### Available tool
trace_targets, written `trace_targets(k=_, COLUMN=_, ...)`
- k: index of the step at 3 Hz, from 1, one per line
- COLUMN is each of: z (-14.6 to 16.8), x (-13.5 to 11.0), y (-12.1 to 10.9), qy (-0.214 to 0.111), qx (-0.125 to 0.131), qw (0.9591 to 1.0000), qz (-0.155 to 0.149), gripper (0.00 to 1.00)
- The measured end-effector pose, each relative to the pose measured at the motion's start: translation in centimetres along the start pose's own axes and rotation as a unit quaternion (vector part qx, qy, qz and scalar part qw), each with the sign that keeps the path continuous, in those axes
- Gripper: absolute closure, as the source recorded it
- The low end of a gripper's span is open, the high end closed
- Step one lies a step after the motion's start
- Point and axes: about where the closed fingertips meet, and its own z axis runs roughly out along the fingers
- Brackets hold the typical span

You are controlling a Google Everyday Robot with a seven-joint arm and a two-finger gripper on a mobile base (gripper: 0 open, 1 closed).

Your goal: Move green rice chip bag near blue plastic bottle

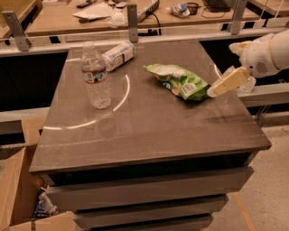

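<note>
The green rice chip bag (179,81) will crumple together in my gripper when I lift and carry it, because it has a crinkled, creased surface (191,87).
The green rice chip bag (178,81) lies crinkled on the brown table top, right of centre toward the back. The blue plastic bottle (118,55) lies on its side at the back of the table, left of the bag, with a white label and dark print. My gripper (216,89) reaches in from the right edge. Its tan finger (229,81) points down and left, with the tip right beside the bag's right end. The white arm (266,52) is behind it.
A taller clear water bottle (95,76) stands upright at the left back of the table (149,131). Cardboard boxes (18,189) sit on the floor at lower left. A cluttered desk (135,11) and metal rail run behind the table.
</note>
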Motion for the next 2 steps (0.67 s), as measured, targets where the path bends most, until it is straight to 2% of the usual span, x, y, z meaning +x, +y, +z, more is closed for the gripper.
trace_targets(k=1, z=2.6, x=0.2, y=0.0, qy=0.007, qx=-0.026, qw=0.9996, qz=-0.001, gripper=0.0)
trace_targets(k=2, z=4.7, x=0.1, y=0.8, qy=0.01, qx=-0.055, qw=0.9984, qz=-0.004, gripper=0.08)
